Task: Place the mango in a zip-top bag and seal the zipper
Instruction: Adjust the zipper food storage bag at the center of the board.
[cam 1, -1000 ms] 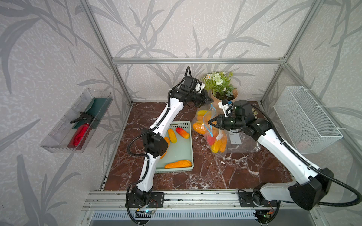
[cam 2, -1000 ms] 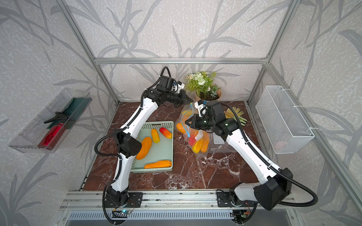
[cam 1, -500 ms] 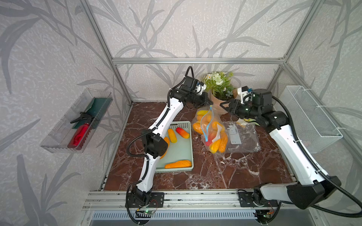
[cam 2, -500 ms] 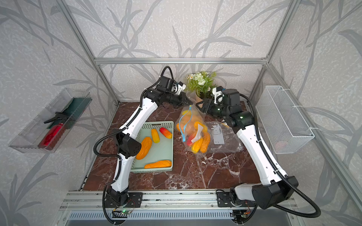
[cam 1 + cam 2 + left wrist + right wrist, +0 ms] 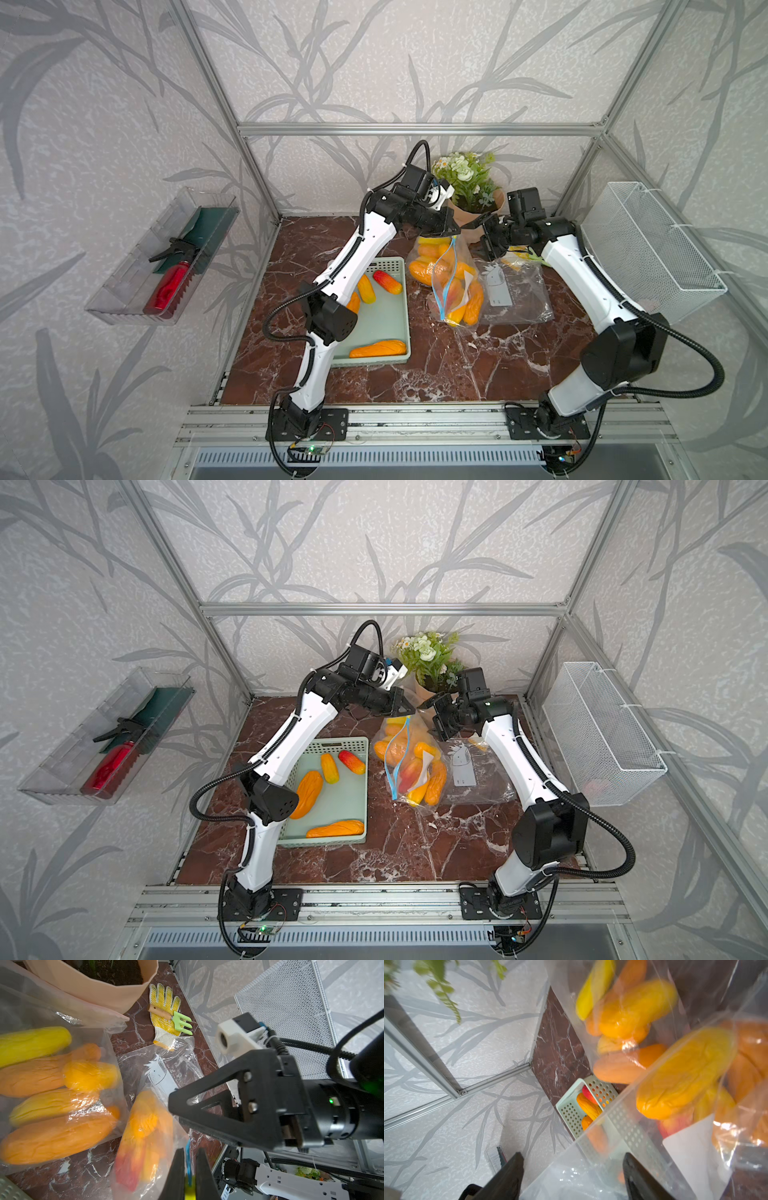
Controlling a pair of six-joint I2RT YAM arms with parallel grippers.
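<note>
The bag's top is held up by my left gripper at the yellow slider [image 5: 190, 1191], so my right gripper needs to hold the zipper's upper end [image 5: 188, 1151] before my left gripper takes a new grip.
The clear zip-top bag [image 5: 446, 309] rests on the table, its top held up, with several orange, yellow and red mangoes [image 5: 468, 297] inside. Its light-blue zipper [image 5: 441, 266] runs down from the top corner. My left gripper [image 5: 455, 230] is shut on that blue strip [image 5: 188, 1157] at the bag's upper end, also seen in a top view [image 5: 411, 710]. My right gripper [image 5: 478, 237] is open just right of the bag's top, with nothing gripped. In the right wrist view, clear plastic shows between its spread fingers [image 5: 572, 1156].
A mint-green basket [image 5: 401, 266] left of the bag holds several more mangoes [image 5: 378, 348]. A second bag of mangoes [image 5: 52, 1095] lies behind. A flat empty bag [image 5: 519, 291], glove and rake [image 5: 166, 1012], flower pot [image 5: 469, 208] and wire basket [image 5: 648, 249] are to the right.
My right gripper was shut at the bag's middle. It has moved back and to the right and opened. The left gripper stayed shut on the strip.
</note>
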